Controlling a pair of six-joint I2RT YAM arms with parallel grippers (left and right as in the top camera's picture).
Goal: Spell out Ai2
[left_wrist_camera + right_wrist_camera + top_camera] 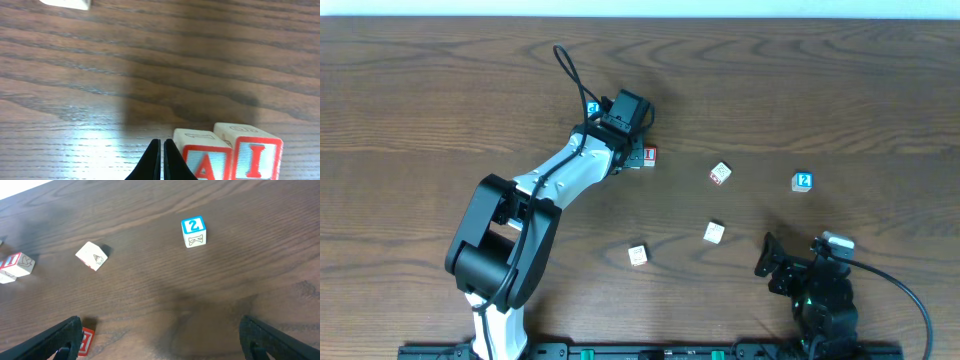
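Observation:
My left gripper goes on moving back until it is clear of both blocks before it opens, because the red "A" block [206,163] stands snugly next to the red "I" block.
In the left wrist view, a red-framed "A" block [202,159] and a red-framed "I" block [253,152] stand side by side, touching. My left gripper [162,161] is shut and empty, its tips just left of the "A" block. In the overhead view the left gripper [632,150] is beside the "I" block [649,155]. The blue "2" block [802,181] stands alone at the right and also shows in the right wrist view [193,231]. My right gripper [160,340] is open and empty near the front edge [790,256].
Loose blocks lie around: a blue one [592,108] behind the left arm, a tilted one [720,174], one at the middle [714,232], one nearer the front [638,254]. A red-faced block [86,340] sits beside my right gripper's left finger.

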